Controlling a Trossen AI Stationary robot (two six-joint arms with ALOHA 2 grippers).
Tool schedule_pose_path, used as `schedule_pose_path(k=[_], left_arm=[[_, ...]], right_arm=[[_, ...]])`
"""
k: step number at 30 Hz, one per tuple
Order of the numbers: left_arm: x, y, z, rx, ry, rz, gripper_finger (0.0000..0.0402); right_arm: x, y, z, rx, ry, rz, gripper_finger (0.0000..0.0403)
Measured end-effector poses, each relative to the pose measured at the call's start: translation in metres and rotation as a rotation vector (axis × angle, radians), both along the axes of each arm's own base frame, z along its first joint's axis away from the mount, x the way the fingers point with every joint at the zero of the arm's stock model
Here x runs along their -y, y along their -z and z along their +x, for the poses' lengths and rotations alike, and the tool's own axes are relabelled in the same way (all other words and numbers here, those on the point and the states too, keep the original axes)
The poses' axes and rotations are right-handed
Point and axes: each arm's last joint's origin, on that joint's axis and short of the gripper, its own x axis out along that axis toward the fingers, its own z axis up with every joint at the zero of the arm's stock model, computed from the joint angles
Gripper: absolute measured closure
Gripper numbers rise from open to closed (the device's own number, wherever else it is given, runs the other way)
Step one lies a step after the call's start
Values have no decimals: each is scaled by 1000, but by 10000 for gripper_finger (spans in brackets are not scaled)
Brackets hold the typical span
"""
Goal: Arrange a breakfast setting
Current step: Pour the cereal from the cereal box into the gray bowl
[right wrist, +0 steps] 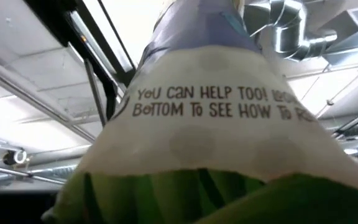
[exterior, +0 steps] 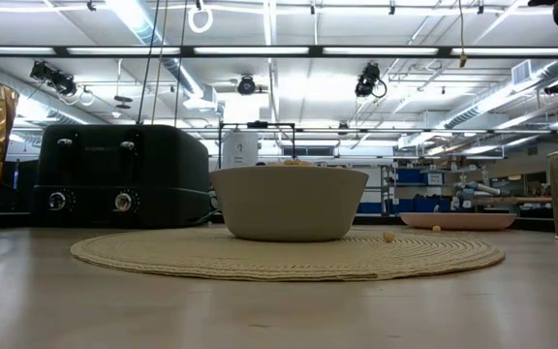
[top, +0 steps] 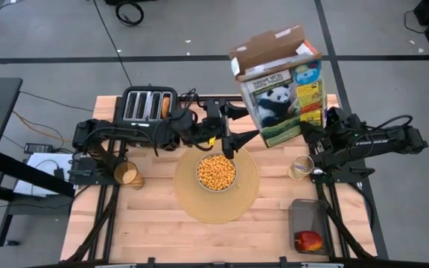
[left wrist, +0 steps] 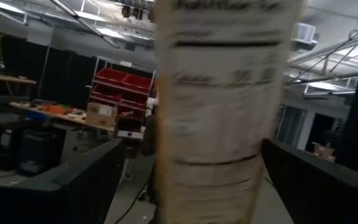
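The robot's right gripper is holding the cereal box (top: 285, 98) away from the toaster, so next the left gripper grips the box's narrow side (top: 252, 110) and puts the box down next to the toaster.
A panda cereal box (top: 281, 85) with open top flaps is held in the air above the table's far right, out of the low view. My right gripper (top: 313, 135) is at its lower right edge. My left gripper (top: 240, 143) is open at the box's lower left corner; in the left wrist view its dark fingers (left wrist: 92, 180) stand on either side of the box's narrow side (left wrist: 222, 124). The pale grey bowl (top: 216, 173) full of cereal sits on the tan placemat (top: 192, 197). The amber cup (top: 129, 176) stands to the mat's left. The spoon is in the woven cup right of the mat. My right gripper holds the cereal box by its lower right edge (top: 316, 123), coming from the table's right side. The box and the arm hide the fingers, and the box's printed face (right wrist: 210, 124) fills the right wrist view. The box is lifted clear of the table, roughly upright.
A black toaster (top: 146, 106) with a bread piece (top: 166, 104) in a slot stands at the far left. A woven cup (top: 301, 167) stands right of the mat. A dark container (top: 304, 212) holds the red apple (top: 308, 240) near right. A pink plate (exterior: 458, 220) shows behind the mat.
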Motion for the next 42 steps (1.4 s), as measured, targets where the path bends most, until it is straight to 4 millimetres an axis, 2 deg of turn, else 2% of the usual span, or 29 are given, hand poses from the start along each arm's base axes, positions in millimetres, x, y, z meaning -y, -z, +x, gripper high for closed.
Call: schedule_pose_path(k=[11, 28, 32, 42], left_arm=[[4, -7, -3, 79, 32, -17, 17], [-8, -15, -7, 173, 1, -42, 21], [-8, -15, -7, 172, 1, -41, 49], [-8, -14, -7, 155, -24, 1, 161]], right_arm=[[0, 3, 2, -50, 12, 8, 238], [1, 13, 15, -158, 1, 25, 238], [1, 15, 17, -182, -2, 22, 238], [2, 17, 19, -210, 39, 42, 224]])
